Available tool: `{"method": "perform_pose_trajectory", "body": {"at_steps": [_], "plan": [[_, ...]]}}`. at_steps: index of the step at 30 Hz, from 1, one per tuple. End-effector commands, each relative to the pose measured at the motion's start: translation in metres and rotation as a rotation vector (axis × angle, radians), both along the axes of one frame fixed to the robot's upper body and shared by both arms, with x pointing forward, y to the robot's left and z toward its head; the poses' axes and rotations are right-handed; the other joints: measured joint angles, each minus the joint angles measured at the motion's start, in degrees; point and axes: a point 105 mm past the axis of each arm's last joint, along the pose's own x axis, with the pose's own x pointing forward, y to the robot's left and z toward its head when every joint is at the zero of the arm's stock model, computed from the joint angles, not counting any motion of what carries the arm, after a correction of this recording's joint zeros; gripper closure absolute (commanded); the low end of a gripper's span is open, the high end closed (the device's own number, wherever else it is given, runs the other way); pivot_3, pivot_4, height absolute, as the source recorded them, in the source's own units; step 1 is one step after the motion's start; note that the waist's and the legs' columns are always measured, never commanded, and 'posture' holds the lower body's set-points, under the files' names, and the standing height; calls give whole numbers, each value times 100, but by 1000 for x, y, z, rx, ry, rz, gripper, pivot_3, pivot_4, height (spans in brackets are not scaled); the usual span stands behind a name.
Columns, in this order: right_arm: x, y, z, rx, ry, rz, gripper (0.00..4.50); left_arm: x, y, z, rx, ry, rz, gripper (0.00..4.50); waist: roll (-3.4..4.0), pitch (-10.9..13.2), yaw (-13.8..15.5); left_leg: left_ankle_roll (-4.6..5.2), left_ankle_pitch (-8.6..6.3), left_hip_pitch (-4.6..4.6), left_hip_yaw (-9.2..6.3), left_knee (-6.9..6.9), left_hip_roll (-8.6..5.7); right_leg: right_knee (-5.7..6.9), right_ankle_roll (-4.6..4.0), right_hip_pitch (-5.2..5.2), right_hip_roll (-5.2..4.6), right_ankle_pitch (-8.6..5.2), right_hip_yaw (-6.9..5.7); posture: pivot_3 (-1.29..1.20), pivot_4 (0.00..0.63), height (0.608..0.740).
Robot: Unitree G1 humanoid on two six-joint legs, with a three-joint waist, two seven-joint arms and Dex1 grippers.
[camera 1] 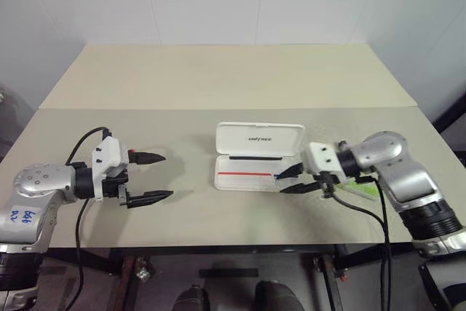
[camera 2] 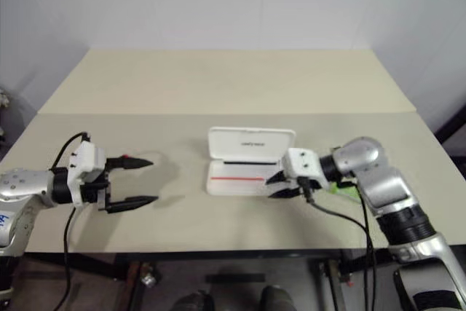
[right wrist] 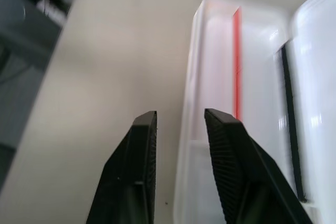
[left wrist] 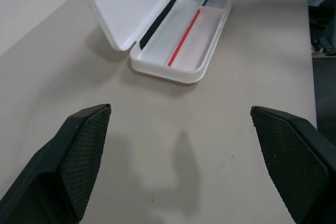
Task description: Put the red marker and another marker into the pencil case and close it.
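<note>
A small red end (camera 1: 132, 153) shows beside my left gripper's far finger (camera 1: 150, 158), so the red marker should be partly hidden behind that gripper.
The white pencil case (camera 1: 259, 131) lies open mid-table, lid tipped back, with a thin red line along its tray (left wrist: 185, 65). My right gripper (camera 1: 278, 183) hovers over the tray's right end, pointing left. It is open, and in its wrist view nothing sits between its fingers (right wrist: 140, 156). A light-green marker (camera 1: 362, 189) lies on the table right of the case, under my right wrist. My left gripper (camera 1: 168, 176) stands wide open and empty, left of the case and pointing at it. A small red end (camera 1: 132, 154) shows by its far finger; I cannot tell whether that is the red marker.
The table's front edge (camera 1: 218, 244) runs just below both grippers. A seam (camera 1: 218, 109) joins a second tabletop behind the case. Black cables hang from my left wrist (camera 1: 79, 213) and my right wrist (camera 1: 360, 209). White walls close the back and sides.
</note>
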Motion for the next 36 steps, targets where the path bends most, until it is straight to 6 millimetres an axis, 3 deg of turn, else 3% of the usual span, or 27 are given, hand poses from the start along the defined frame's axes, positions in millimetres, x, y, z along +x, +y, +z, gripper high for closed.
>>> {"method": "perform_pose_trajectory", "body": {"at_steps": [1, 6, 13, 21, 27, 36], "plan": [[-6, -19, 20, 131, 6, -21, 1719, -5, 11, 13, -14, -50, 15, 0, -1, 0, 0, 0, 0, 0, -1, 0, 1, 0, 0, 1, 0, 0, 0, 0, 150, 740], [2, -41, 39, 292, 1, -122, 9, -7, 32, 13, -27, -39, 76, 0, -1, 1, -9, 1, 0, 5, -1, 1, 0, 1, -1, 2, -3, 1, 1, 0, 150, 740], [-9, -30, 63, 371, 9, -90, 9, -3, 71, 5, -22, -43, 240, 0, 0, 1, -17, -3, 0, 13, 4, -14, 12, 0, -8, -1, -6, 1, 4, 0, 150, 740], [-10, -23, 48, 292, 1, -75, 9, 4, 122, -10, 105, -30, 509, 0, -2, 0, -9, -3, -1, 12, 3, -24, 9, -17, -8, 0, -33, 1, 0, 0, 150, 740], [-8, -17, 41, 285, 9, -67, 9, 7, 139, -6, 152, 70, 576, 0, -3, 0, -6, -2, -2, 9, 1, -32, 5, -25, -8, -1, -46, 1, -7, 0, 150, 740], [-6, -12, 38, 289, 21, -70, 9, 26, 146, 10, 166, 223, 533, 0, -3, 0, 4, -2, -2, 2, 18, -30, -1, -27, -7, -1, -2, 1, -14, 0, 150, 740]]}}
